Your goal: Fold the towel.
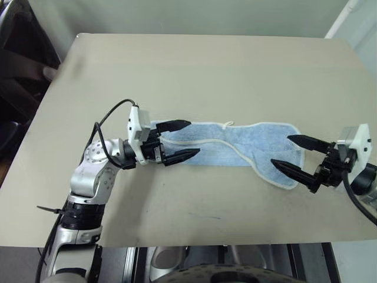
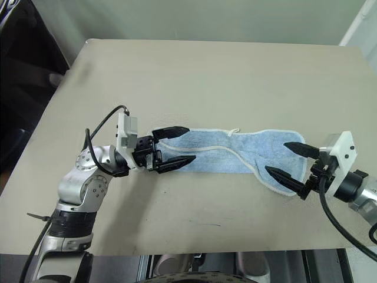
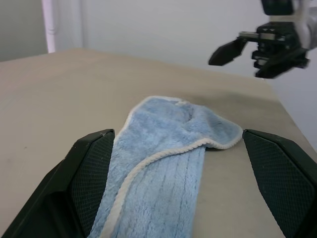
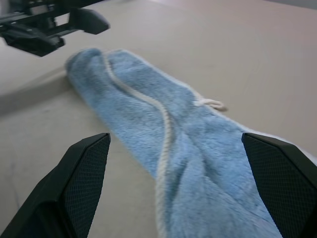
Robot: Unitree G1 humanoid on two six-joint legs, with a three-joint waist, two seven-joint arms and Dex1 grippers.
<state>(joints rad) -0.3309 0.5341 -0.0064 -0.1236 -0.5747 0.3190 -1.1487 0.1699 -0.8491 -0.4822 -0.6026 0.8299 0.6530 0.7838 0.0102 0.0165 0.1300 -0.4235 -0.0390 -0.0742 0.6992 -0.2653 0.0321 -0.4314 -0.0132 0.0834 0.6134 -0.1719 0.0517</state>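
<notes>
The folded towel will hang in a sagging fold when the robot lifts the towel's rumpled corner, since the white edging curves loosely across the towel.
The light blue towel lies lengthwise across the middle of the tan table, folded into a long narrow strip with white corded edging and a small white loop at its far edge. My left gripper is open over the towel's left end, one finger on each side of it, holding nothing. At the towel's right end my right gripper is also open, its fingers spread above the rumpled corner. The towel runs away between my left fingers, and the towel lies below my right ones.
The table's front edge runs just below both arms. Bare tabletop stretches behind the towel up to the far edge. A dark object stands off the table's left side.
</notes>
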